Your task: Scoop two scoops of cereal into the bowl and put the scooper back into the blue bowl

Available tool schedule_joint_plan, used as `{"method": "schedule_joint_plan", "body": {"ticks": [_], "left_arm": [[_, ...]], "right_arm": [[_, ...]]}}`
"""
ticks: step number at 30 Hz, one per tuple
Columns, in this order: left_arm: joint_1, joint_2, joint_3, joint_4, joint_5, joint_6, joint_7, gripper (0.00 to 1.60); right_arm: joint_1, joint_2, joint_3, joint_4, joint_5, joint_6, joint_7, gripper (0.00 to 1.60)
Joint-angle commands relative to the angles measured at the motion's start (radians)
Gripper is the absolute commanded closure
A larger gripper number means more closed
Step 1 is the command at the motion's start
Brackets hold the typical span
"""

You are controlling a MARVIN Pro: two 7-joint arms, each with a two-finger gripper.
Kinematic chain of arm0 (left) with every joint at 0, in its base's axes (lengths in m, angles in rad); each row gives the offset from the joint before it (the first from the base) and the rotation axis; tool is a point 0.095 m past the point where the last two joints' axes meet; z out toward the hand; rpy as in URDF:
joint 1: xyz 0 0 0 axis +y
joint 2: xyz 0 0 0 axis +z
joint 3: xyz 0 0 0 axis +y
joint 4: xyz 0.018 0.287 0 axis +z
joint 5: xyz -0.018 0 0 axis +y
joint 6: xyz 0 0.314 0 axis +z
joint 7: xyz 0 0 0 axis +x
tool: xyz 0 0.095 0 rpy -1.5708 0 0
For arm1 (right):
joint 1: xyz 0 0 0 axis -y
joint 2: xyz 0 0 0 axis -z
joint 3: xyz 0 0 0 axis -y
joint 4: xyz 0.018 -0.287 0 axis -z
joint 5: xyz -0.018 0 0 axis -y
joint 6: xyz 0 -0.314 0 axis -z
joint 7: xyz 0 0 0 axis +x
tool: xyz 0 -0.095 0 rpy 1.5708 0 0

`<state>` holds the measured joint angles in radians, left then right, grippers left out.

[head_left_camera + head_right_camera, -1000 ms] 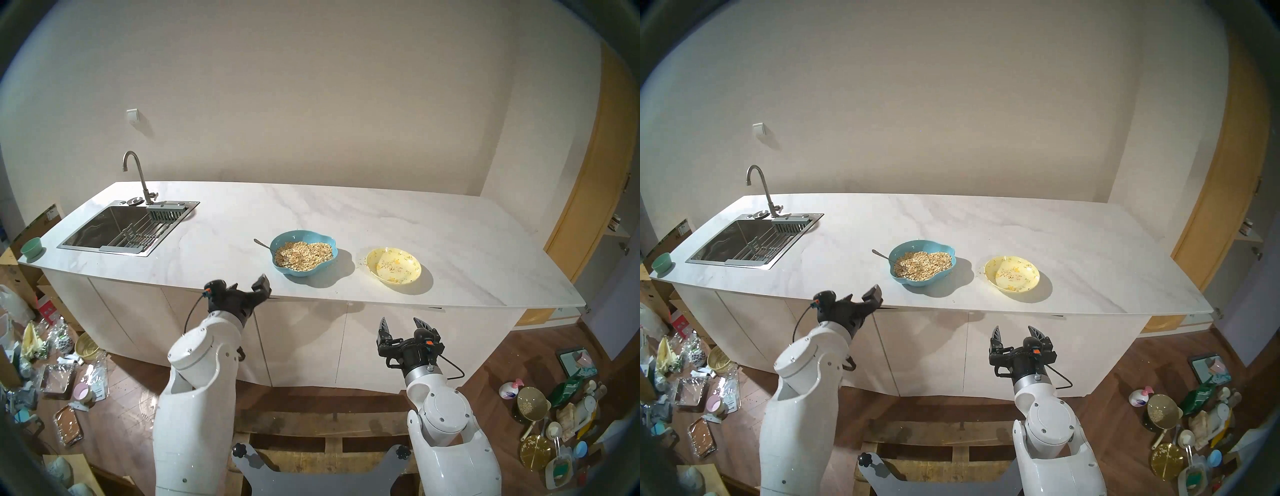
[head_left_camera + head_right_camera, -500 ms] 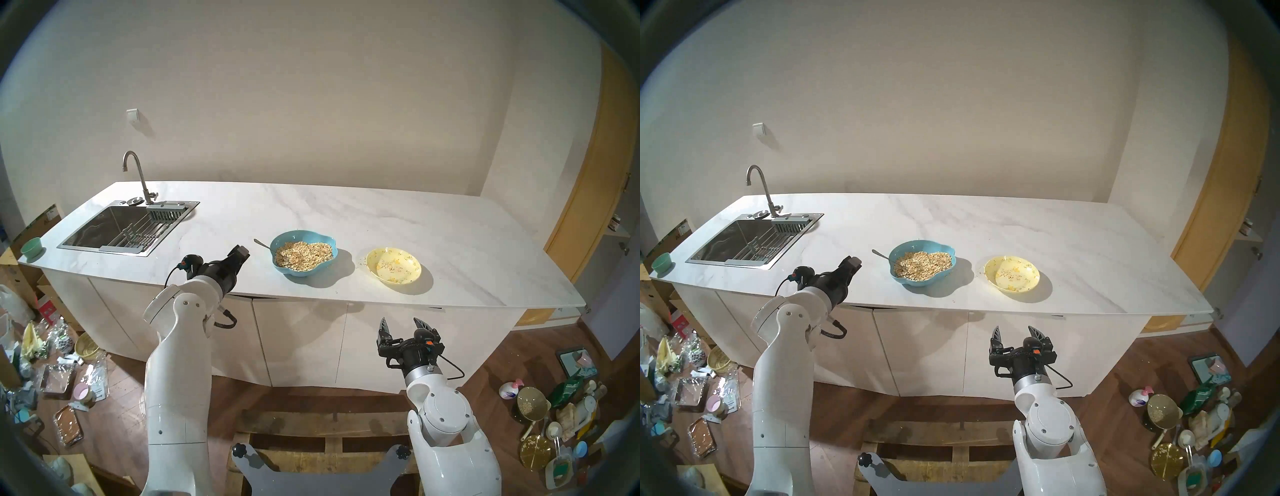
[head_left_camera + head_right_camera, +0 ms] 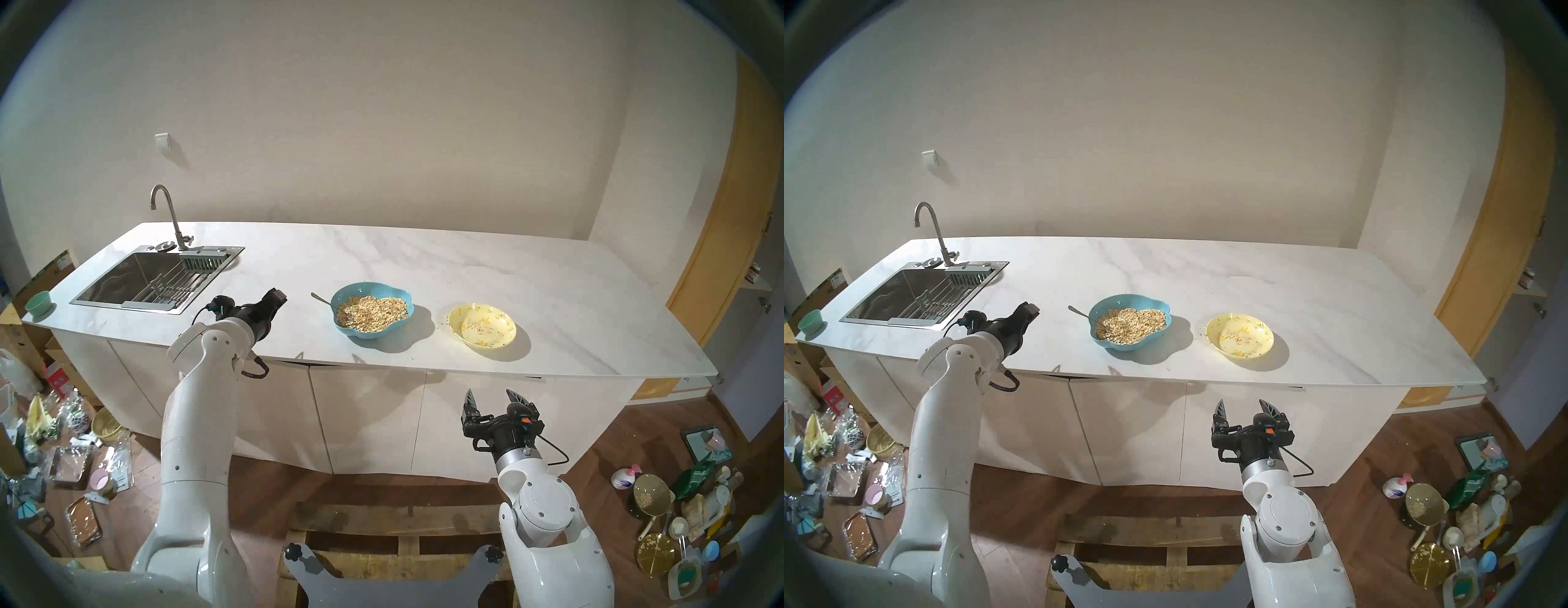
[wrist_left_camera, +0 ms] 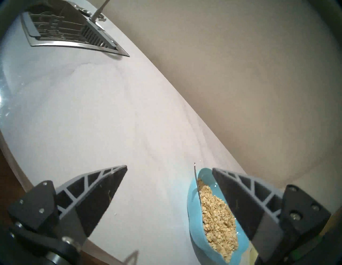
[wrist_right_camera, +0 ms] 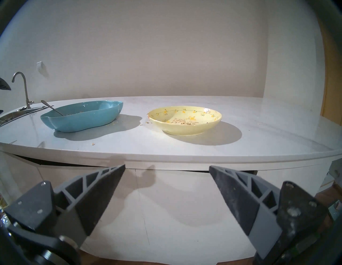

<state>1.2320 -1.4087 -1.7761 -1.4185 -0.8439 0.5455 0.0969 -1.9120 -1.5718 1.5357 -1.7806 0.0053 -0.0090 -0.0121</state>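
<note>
The scooper point(image 3: 321, 299) will come up with a small heap when I lift it, because its head is hidden in loose, flaky cereal point(image 3: 370, 313).
The blue bowl point(image 3: 399, 297) with a wavy rim stands mid-counter, holding a heap of cereal point(image 3: 373, 312). The scooper point(image 3: 321, 299), a silver spoon, leans in it, its handle sticking out over the left rim. The yellow bowl point(image 3: 505, 335) stands to its right with a few flakes inside. My left gripper point(image 3: 278, 296) is open and empty above the counter, left of the spoon handle; its wrist view shows the blue bowl point(image 4: 192, 218) and cereal point(image 4: 218, 222). My right gripper point(image 3: 494, 399) is open and empty, in front of the counter's front edge.
A steel sink point(image 3: 110, 293) with a tap point(image 3: 169, 212) is set in the counter's left end. A small green cup point(image 3: 39, 302) stands at the left corner. Loose flakes lie around the bowls. Clutter covers the floor on both sides.
My left arm has moved leftward and forward over the counter, rising slightly. The right arm, bowls and spoon have not moved.
</note>
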Motion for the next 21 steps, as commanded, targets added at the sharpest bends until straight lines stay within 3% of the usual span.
{"method": "schedule_joint_plan", "body": {"ticks": [1,9,15,21], "left_arm": [[-0.046,0.058,0.042,-0.002,0.02,-0.061,-0.124,0.0],[-0.06,0.097,0.103,0.077,0.027,-0.163,-0.303,0.0],[-0.051,0.051,0.043,0.12,-0.03,-0.201,-0.385,0.0],[-0.064,0.028,-0.007,0.171,-0.06,-0.189,-0.403,0.0]], "right_arm": [[0.006,-0.001,0.0,-0.022,0.0,-0.005,-0.001,0.0],[0.005,-0.001,0.0,-0.025,0.0,-0.004,-0.001,0.0],[0.005,-0.001,0.0,-0.025,0.0,-0.004,-0.001,0.0],[0.005,-0.001,0.0,-0.025,0.0,-0.004,-0.001,0.0]]}}
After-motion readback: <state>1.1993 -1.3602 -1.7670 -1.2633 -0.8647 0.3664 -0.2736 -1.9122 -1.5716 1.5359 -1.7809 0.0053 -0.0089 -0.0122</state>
